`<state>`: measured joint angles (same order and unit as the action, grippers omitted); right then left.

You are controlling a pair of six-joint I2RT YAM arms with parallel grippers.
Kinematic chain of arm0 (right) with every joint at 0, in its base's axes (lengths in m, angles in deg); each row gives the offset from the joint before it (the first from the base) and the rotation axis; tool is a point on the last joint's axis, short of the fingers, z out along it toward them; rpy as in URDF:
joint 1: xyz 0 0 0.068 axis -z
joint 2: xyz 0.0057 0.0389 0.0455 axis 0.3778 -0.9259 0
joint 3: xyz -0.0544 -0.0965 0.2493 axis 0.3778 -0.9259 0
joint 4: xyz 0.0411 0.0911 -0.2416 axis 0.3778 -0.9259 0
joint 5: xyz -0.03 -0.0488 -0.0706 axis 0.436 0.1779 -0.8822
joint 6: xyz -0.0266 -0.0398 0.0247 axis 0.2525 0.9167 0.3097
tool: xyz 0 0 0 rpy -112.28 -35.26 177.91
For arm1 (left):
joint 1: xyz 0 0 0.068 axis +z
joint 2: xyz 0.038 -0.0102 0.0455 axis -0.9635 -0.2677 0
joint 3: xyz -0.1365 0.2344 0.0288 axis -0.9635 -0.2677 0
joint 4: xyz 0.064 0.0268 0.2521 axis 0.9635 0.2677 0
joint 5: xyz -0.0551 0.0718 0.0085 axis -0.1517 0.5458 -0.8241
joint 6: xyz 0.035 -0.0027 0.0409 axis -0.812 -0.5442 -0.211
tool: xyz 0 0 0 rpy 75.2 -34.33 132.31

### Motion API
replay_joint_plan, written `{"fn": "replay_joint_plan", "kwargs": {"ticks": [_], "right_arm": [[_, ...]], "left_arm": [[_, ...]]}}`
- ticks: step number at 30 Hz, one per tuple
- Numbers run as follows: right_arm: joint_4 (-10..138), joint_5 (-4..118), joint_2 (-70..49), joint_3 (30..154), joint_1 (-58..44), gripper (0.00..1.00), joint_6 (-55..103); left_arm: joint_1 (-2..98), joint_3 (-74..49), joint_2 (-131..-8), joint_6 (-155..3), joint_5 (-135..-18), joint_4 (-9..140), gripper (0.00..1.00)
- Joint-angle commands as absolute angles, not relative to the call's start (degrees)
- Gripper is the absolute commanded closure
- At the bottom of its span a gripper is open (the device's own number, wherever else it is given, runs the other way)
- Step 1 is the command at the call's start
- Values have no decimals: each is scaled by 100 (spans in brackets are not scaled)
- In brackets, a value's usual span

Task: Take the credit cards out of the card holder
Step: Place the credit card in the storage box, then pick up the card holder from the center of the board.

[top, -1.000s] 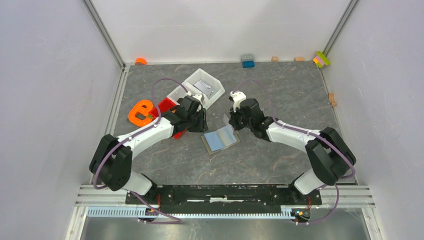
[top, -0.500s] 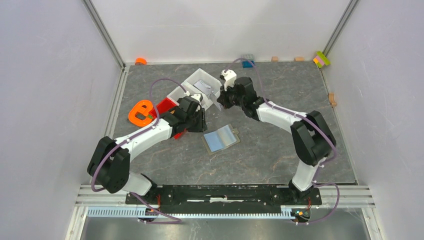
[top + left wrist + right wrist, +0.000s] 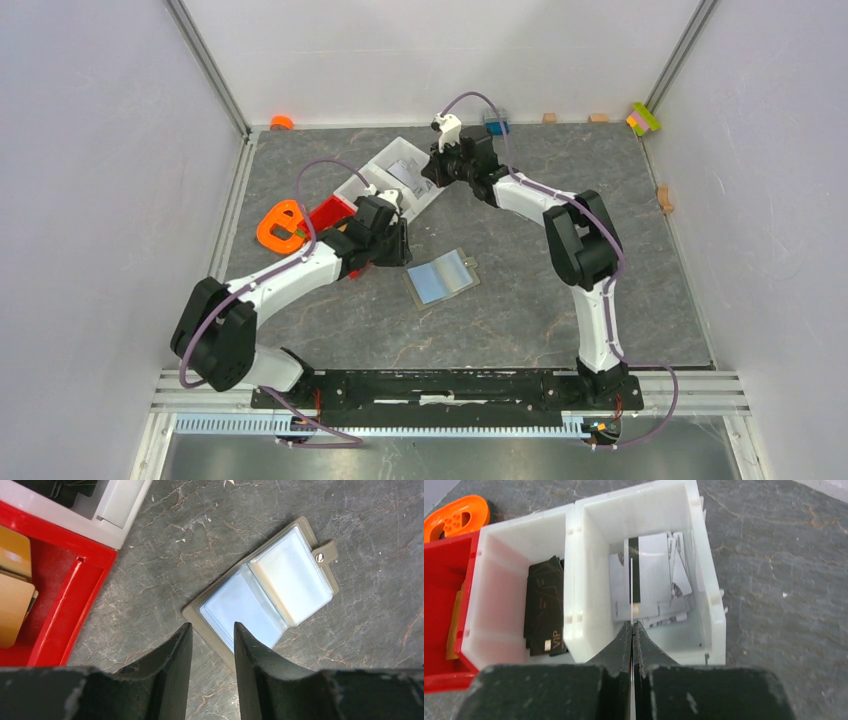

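The thin card [image 3: 632, 587] is clear of the white bin's sides, so my right gripper should next go over the whitish-grey cards [image 3: 406, 173] and let go of the thin card there.
The taupe card holder [image 3: 441, 277] lies open on the table; in the left wrist view [image 3: 265, 592] its sleeves show a pale blue card [image 3: 235, 607] and a whitish card [image 3: 300, 582]. My left gripper [image 3: 395, 245] is open and empty, its tips [image 3: 212, 626] just above the holder's near-left corner. My right gripper [image 3: 432, 172] hovers over the white bin [image 3: 400, 175], shut [image 3: 631, 624] on a thin card [image 3: 630, 590] seen edge-on. Several whitish-grey cards [image 3: 651, 580] lie in that bin [image 3: 704, 580].
Black cards [image 3: 544, 607] lie in the white bin's left compartment. A red bin [image 3: 330, 212] adjoins it, with an orange piece [image 3: 280, 225] to its left. A blue block [image 3: 495, 122] and small blocks sit along the back wall.
My right arm has swung from beside the card holder back and left to above the white bin, carrying the card. My left gripper has barely moved.
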<state>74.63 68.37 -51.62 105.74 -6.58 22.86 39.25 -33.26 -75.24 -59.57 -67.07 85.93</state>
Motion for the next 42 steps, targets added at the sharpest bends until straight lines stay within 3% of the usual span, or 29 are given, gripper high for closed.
{"fn": "replay_joint_plan", "kwargs": {"ticks": [1,15,16,18,20,28,33,37,42], "right_arm": [[7580,7193,-5604,11411,-671,100,2240],[7430,7525,-6293,12188,-677,100,1928],[7404,7517,-6314,12220,-678,96,1924],[7322,7437,-6313,12253,-670,72,1935],[7246,7184,-6214,12181,-672,58,1991],[7404,6577,-5083,11151,-673,55,2051],[7636,6465,-4056,9860,-681,49,1886],[7992,6333,-3165,8180,-778,35,1659],[7588,5591,-2380,6881,-912,27,1596]], "left_arm": [[3923,-3455,-7032,-5923,-6396,8255,57],[3931,-3558,-6834,-5891,-6304,8172,56],[3929,-3551,-6842,-5893,-6310,8179,56],[3929,-3550,-6852,-5899,-6324,8179,56],[3931,-3542,-6847,-5893,-6326,8184,56],[3928,-3600,-6706,-5900,-6246,8173,55],[3931,-3556,-6781,-5893,-6478,8203,52],[3930,-3450,-6974,-5894,-6736,8289,51],[3923,-3362,-7210,-5918,-7018,8357,51]]}}
